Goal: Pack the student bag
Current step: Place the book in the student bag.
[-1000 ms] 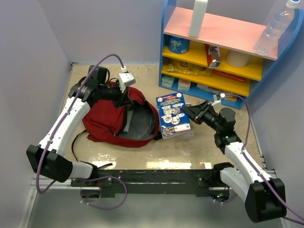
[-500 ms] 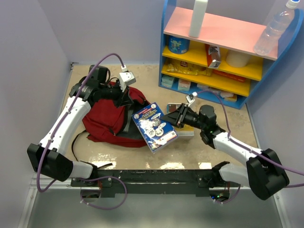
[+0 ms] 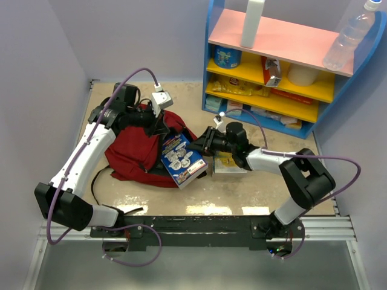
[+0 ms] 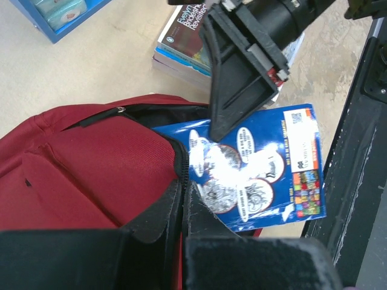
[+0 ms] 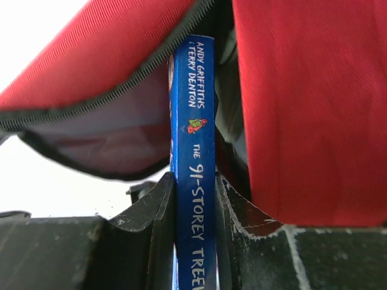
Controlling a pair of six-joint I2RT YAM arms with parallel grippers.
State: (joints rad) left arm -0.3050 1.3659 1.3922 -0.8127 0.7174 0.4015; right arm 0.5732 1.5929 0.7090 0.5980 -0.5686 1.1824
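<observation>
My right gripper should go on pushing until the book is inside and then let go, because the blue book's far end (image 5: 195,51) points into the bag's opening (image 3: 163,142).
The dark red student bag (image 3: 136,151) lies on the table at the left, its mouth facing right. My left gripper (image 3: 158,124) is shut on the bag's zipper edge (image 4: 179,175) and holds the mouth open. My right gripper (image 3: 201,145) is shut on a blue book (image 3: 181,160), with its far end at the bag's mouth. In the right wrist view the book's spine (image 5: 193,181) stands between my fingers and points into the opening between the red flaps (image 5: 284,103). In the left wrist view the book's cover (image 4: 260,172) lies partly inside the bag's opening.
A stack of books (image 3: 230,164) lies on the table right of the bag. A blue shelf unit (image 3: 272,84) with boxes, packets and bottles stands at the back right. A black rail (image 3: 193,226) runs along the near edge.
My right gripper has lifted the blue book off the stack and carried it left to the bag's mouth. The left gripper has stayed on the bag's edge.
</observation>
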